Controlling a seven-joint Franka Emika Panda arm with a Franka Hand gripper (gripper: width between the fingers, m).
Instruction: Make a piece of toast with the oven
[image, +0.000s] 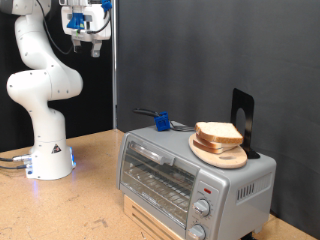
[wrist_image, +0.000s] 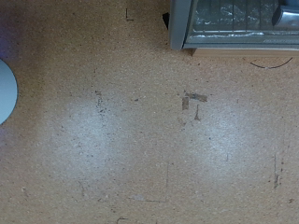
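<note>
My gripper needs to turn and come down to the door's handle (image: 148, 154) before it takes the bread, because the oven's glass door (image: 157, 184) is closed and blocks the bread's way in.
The silver-grey toaster oven (image: 190, 178) stands at the exterior view's lower right, its glass door closed. Two slices of bread (image: 217, 133) lie on a round wooden board (image: 218, 153) on top of the oven. My gripper (image: 84, 44) is raised high at the exterior view's top left, far from the oven and the bread, with nothing between its fingers. In the wrist view only the oven's edge (wrist_image: 234, 23), part of the arm's white base and the bare wooden table (wrist_image: 140, 131) show; the fingers are out of frame.
A blue-handled tool (image: 158, 120) lies on the oven's back. A black stand (image: 243, 118) rises behind the board. The arm's white base (image: 48, 160) sits at the exterior view's left on the table, with dark curtains behind.
</note>
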